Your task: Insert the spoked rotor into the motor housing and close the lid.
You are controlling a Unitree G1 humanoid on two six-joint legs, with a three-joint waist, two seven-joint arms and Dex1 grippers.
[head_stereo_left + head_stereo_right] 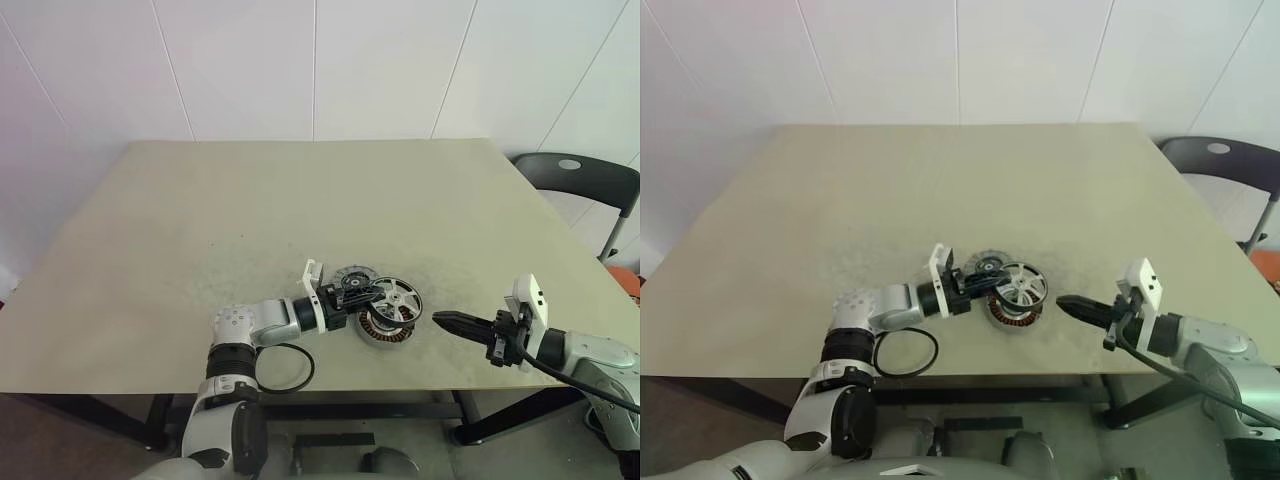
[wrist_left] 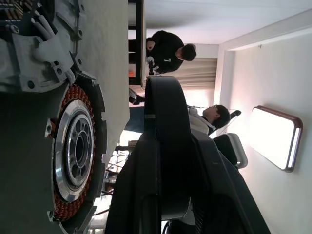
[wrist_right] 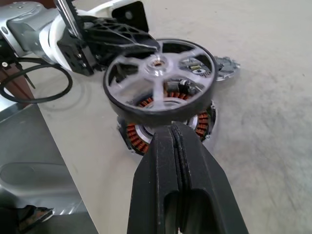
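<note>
I should release the rotor, close my left gripper's fingers and push the rotor's middle (image 3: 157,65) down, as they straddle the rotor's rim (image 2: 167,105), which must sink into the housing.
My left gripper (image 1: 368,292) reaches in from the left, lying level, and is shut on the rim of the spoked rotor (image 1: 398,300). The rotor, with its black rim and pale spokes (image 3: 158,80), hangs slightly tilted just above the motor housing (image 1: 385,330). The housing lies flat on the table, its copper coil ring (image 2: 73,151) showing around a silver hub. The grey slotted lid (image 1: 350,274) lies on the table just behind them. My right gripper (image 1: 442,319) is shut and empty, hovering to the right of the housing and pointing at it.
A thin black cable hangs in a loop from my left arm near the table's front edge (image 1: 330,385). A dark chair (image 1: 575,180) stands beyond the table's right corner. People show far in the background of the left wrist view.
</note>
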